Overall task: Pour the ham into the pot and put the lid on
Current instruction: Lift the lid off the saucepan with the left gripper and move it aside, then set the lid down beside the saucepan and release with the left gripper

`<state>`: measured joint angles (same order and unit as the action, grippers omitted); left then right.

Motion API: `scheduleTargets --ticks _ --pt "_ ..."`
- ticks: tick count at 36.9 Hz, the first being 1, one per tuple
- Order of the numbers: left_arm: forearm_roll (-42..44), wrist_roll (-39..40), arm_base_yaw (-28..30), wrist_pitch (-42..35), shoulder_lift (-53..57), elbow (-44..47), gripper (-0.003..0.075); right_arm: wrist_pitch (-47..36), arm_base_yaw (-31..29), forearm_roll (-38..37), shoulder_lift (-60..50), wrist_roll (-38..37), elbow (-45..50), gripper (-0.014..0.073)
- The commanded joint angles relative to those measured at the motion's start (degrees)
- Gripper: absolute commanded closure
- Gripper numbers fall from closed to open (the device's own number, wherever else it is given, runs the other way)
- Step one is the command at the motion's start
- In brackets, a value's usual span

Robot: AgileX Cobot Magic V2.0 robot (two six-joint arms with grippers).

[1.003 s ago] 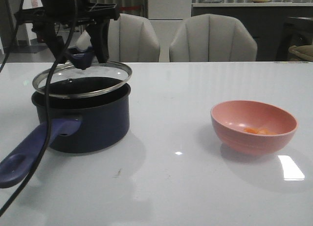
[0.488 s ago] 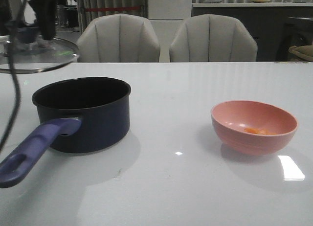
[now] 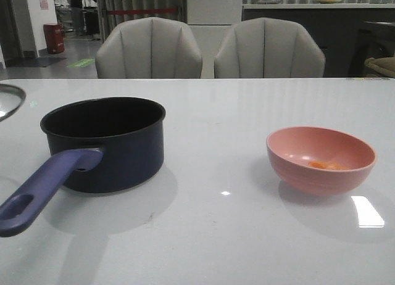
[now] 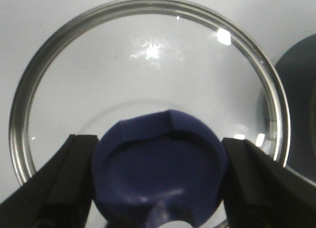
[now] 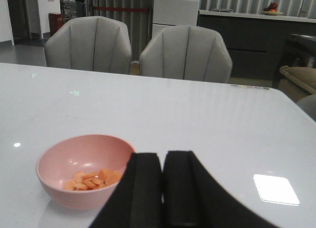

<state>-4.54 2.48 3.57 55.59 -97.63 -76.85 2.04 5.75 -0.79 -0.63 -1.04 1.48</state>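
Observation:
Carrot slices are still in the bowl and the lid hangs (image 3: pixel 8 101) beside the pot, so the robot's left gripper should go on moving the glass lid down until it touches the table (image 3: pixel 9 166).
The dark navy pot (image 3: pixel 105 143) stands uncovered on the left of the table, its blue-purple handle (image 3: pixel 43 189) pointing toward the front left. Only an edge of the glass lid (image 3: pixel 9 100) shows at the far left of the front view. In the left wrist view my left gripper (image 4: pixel 159 154) is shut on the dark blue knob of the lid (image 4: pixel 148 65), and the pot's rim (image 4: pixel 301 99) is just beside it. The carrot slices lie in the pink bowl (image 5: pixel 84 171) on the right. My right gripper (image 5: pixel 163 159) is shut and empty, near the bowl.
Two grey chairs (image 3: pixel 210 47) stand behind the table's far edge. The white table (image 3: pixel 216 223) stretches between pot and bowl. Neither arm shows in the front view.
The lid has come off the pot and moved left, now mostly beyond the front view's left edge. The left arm has left that view. Pot and bowl have not moved.

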Motion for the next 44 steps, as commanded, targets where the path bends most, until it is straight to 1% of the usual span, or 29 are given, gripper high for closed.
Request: scheduleTargets --ticks 1,5,8,20,22,23,26,28,30,37,44 --pt "-1.9 -0.9 1.3 -8.6 3.1 3.3 0.0388 -5.1 -0.1 -0.4 -1.1 -0.1 -0.2 0.0447" --pt "-1.8 -1.8 1.4 -13.1 2.3 7.0 0.0388 -5.1 -0.1 -0.4 -1.1 -0.1 -0.2 0.0447" --pt "-1.8 -1.8 1.3 -14.5 0.7 8.1 0.0388 -5.1 -0.1 -0.4 -1.1 -0.1 -0.2 0.0447" --pt "-1.8 -1.8 1.3 -15.0 -4.6 8.2 0.0381 -5.1 -0.1 -0.4 -1.1 -0.1 -0.2 0.0447" --pt "-1.7 -1.8 1.3 -15.0 -5.1 8.2 0.0359 -5.1 -0.1 -0.4 -1.1 -0.1 -0.2 0.0447" --pt "-1.4 -1.8 1.3 -15.0 -5.2 8.2 0.0335 -5.1 -0.1 -0.4 -1.1 -0.1 -0.2 0.0447" --pt "-1.2 -1.8 1.3 -15.1 -5.5 8.2 0.0225 -5.1 -0.1 -0.4 -1.1 -0.1 -0.2 0.0447" --pt "-1.3 -1.8 1.3 -14.7 -5.5 8.2 0.0179 -5.1 -0.1 -0.4 -1.1 -0.1 -0.2 0.0447" --pt "-1.0 -1.8 1.3 -14.1 -5.5 8.1 0.0167 -5.1 -0.1 -0.4 -1.1 -0.1 -0.2 0.0447" --pt "-1.0 -1.9 1.3 -11.5 -4.7 6.2 0.0168 -5.1 -0.1 -0.4 -1.1 -0.1 -0.2 0.0447" --pt "-1.0 -2.9 1.1 -11.5 0.5 5.7 0.0168 -5.1 -0.1 -0.4 -1.1 -0.1 -0.2 0.0447"
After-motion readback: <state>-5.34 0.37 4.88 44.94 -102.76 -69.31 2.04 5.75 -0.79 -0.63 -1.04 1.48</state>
